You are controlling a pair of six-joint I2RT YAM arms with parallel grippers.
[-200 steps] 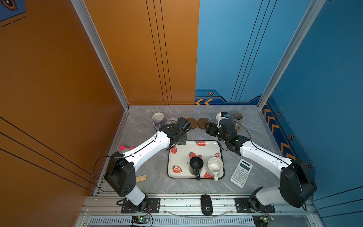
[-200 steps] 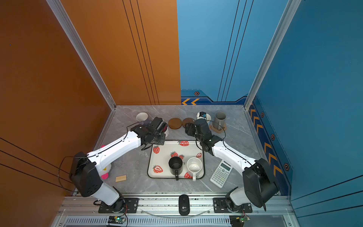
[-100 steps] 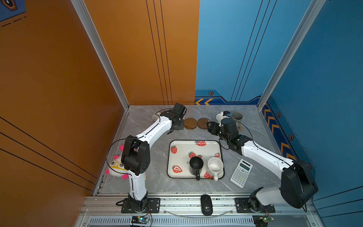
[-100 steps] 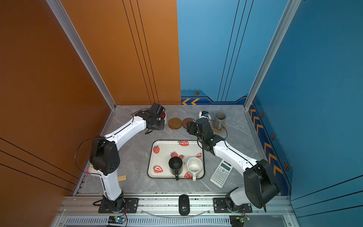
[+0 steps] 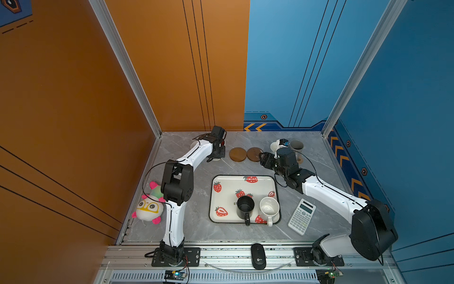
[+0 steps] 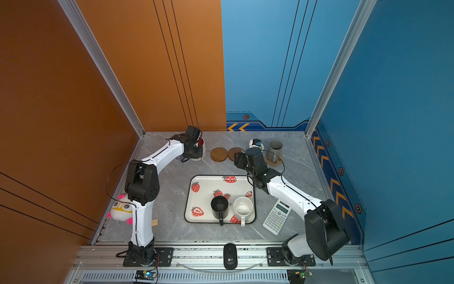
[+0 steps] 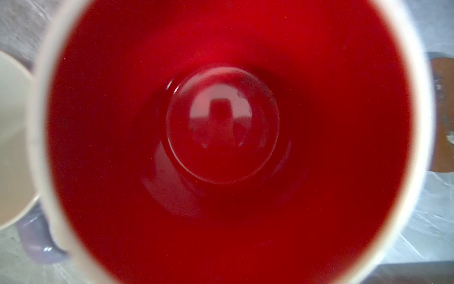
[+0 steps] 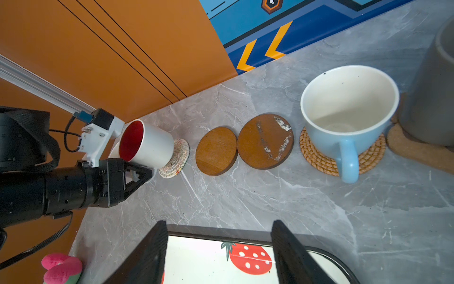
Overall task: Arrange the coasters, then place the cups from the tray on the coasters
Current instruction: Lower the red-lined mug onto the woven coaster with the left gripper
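Note:
The white cup's bottom is over the cream woven coaster, so my left gripper should keep lowering the cup until it stands flat, and then let go.
My left gripper is shut on the white cup with red inside, which it holds just above the cream woven coaster at the back left. The left wrist view is filled by that cup's red inside; the lavender cup stands beside it. Two brown wooden discs lie bare. The light blue cup sits on the rattan coaster, the grey cup on the brown paw-shaped coaster. The black cup and speckled cup stand on the tray. My right gripper hangs open and empty over the tray's far edge.
A calculator lies right of the tray. A black mouse sits on the front rail. A plush toy lies at the left wall by the left arm's base. Walls close the back and both sides.
The left arm has swung from the tray's far left corner to the back left with the red-inside cup, now held above the woven coaster. The right arm has barely moved.

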